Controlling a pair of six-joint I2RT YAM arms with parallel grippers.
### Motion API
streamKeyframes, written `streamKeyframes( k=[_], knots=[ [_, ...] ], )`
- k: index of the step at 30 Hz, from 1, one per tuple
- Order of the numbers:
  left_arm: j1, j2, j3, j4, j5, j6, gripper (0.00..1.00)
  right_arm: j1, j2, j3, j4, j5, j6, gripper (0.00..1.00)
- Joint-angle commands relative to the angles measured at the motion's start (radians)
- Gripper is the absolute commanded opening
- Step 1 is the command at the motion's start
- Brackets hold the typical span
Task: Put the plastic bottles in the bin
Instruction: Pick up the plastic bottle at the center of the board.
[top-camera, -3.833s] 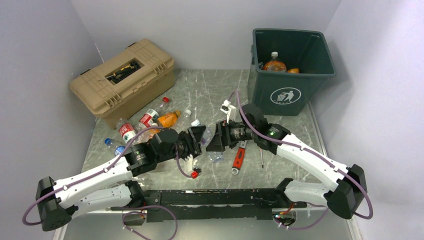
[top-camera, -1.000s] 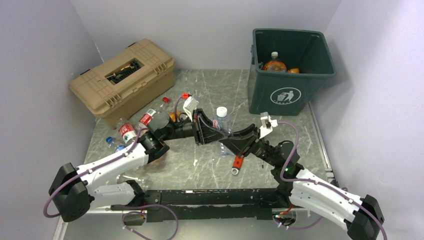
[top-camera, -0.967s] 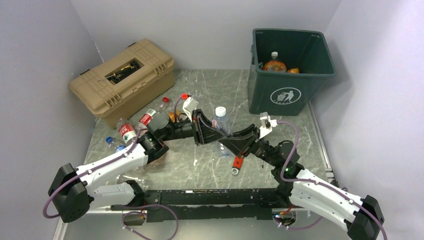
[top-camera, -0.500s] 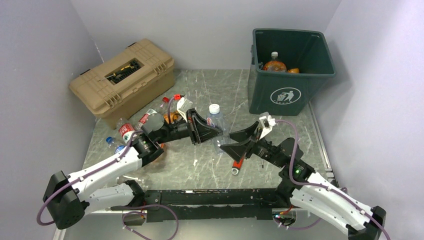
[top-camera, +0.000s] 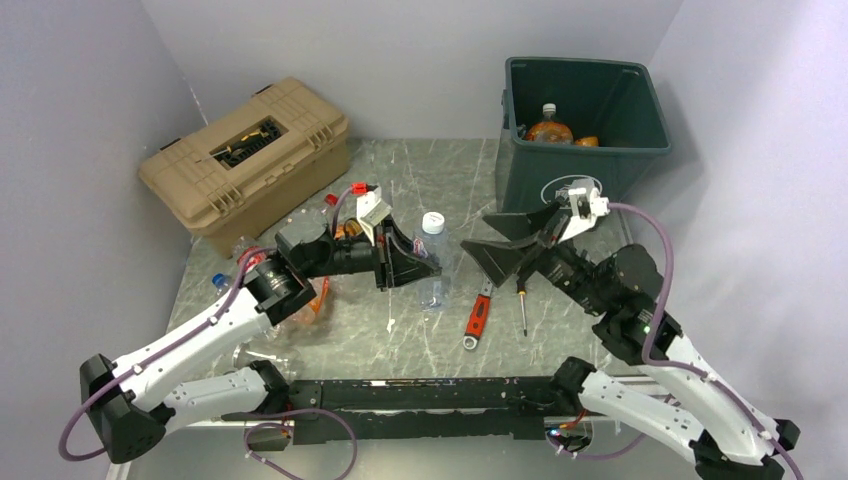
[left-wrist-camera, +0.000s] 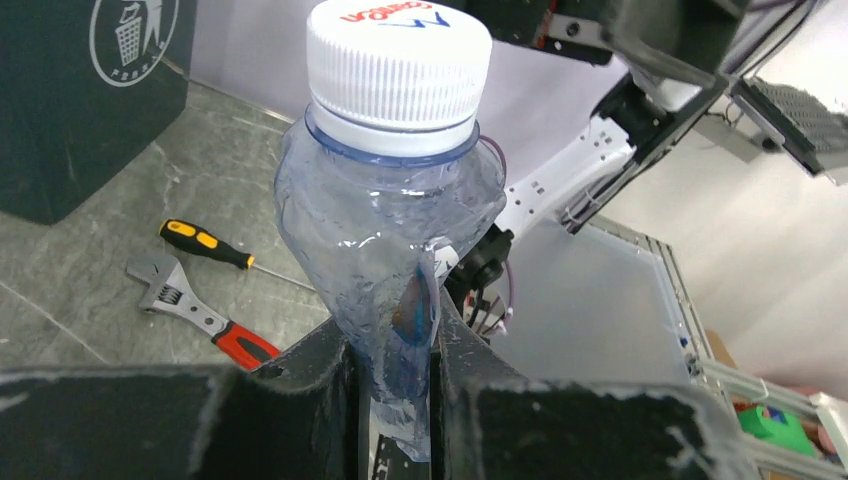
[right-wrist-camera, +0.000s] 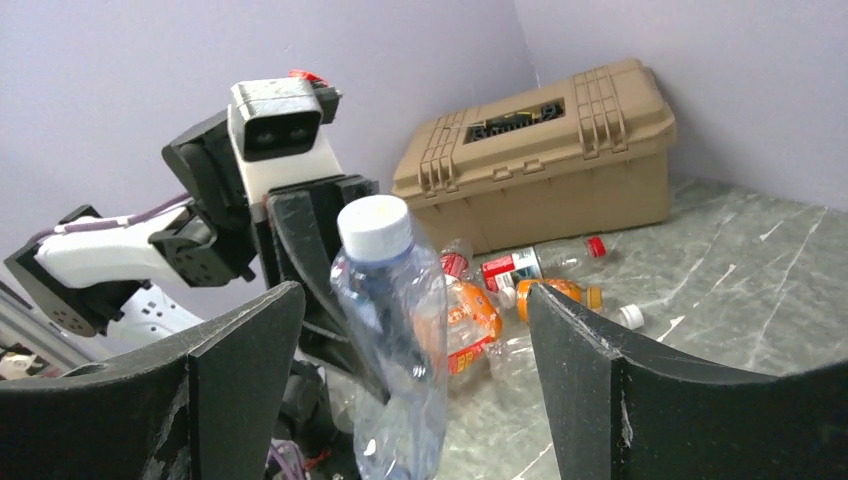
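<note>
Next, I take the clear bottle by its white cap (top-camera: 433, 223) with my right gripper and carry it over, because the dark green bin (top-camera: 590, 110) is out of my left gripper's reach.
My left gripper (top-camera: 420, 262) is shut on the crushed middle of a clear plastic bottle (top-camera: 432, 240) with a white cap, holding it upright above the table's middle. The left wrist view shows this bottle (left-wrist-camera: 390, 200) pinched flat in the left gripper (left-wrist-camera: 392, 370). My right gripper (top-camera: 477, 230) hangs open and empty, a little to the right of the bottle and in front of the dark green bin (top-camera: 640, 110). From the right wrist the bottle (right-wrist-camera: 395, 330) shows ahead of the wide-open right gripper (right-wrist-camera: 415, 295), untouched. An orange bottle (top-camera: 550, 130) lies inside the bin.
A tan toolbox (top-camera: 250, 160) stands at the back left. Several bottles lie before it, among them an orange one (right-wrist-camera: 470, 320) and a red-labelled one (right-wrist-camera: 515, 268). A red-handled wrench (top-camera: 478, 315) and a screwdriver (top-camera: 521, 305) lie on the table below the right gripper.
The right gripper has opened, let go of the clear bottle and drawn back up and right toward the bin. The left gripper keeps the bottle and has shifted slightly left.
</note>
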Motion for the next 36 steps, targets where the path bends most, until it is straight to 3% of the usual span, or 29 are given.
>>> streamKeyframes(
  k=[1, 8, 15, 21, 25, 29, 32, 34, 35, 36],
  knots=[
    [-0.007, -0.017, 0.079, -0.157, 0.073, 0.115, 0.00, 0.004, 0.085, 0.066, 0.017, -0.034, -0.021, 0.85],
    [-0.011, -0.030, 0.073, -0.159, 0.071, 0.116, 0.00, 0.005, 0.186, 0.096, 0.057, -0.082, 0.013, 0.82],
    [-0.013, -0.009, 0.075, -0.148, 0.082, 0.112, 0.00, 0.006, 0.191, 0.079, 0.155, -0.120, 0.030, 0.85],
    [-0.017, -0.002, 0.088, -0.150, 0.074, 0.115, 0.00, 0.009, 0.276, 0.143, 0.072, -0.152, 0.013, 0.65],
    [-0.018, -0.007, 0.085, -0.147, 0.065, 0.114, 0.00, 0.015, 0.315, 0.156, 0.009, -0.168, 0.009, 0.64],
    [-0.020, -0.011, 0.086, -0.156, 0.053, 0.118, 0.00, 0.022, 0.321, 0.159, -0.037, -0.163, 0.003, 0.50],
    [-0.019, -0.018, 0.082, -0.158, 0.033, 0.120, 0.00, 0.023, 0.308, 0.157, -0.059, -0.152, -0.002, 0.30],
    [-0.020, -0.026, 0.081, -0.161, 0.011, 0.118, 0.00, 0.023, 0.300, 0.166, -0.085, -0.149, -0.009, 0.03],
    [-0.020, -0.029, 0.081, -0.161, -0.002, 0.118, 0.00, 0.023, 0.296, 0.171, -0.101, -0.140, -0.011, 0.00],
    [-0.019, -0.032, 0.080, -0.161, -0.010, 0.119, 0.10, 0.023, 0.290, 0.178, -0.112, -0.130, -0.018, 0.00]
  ],
)
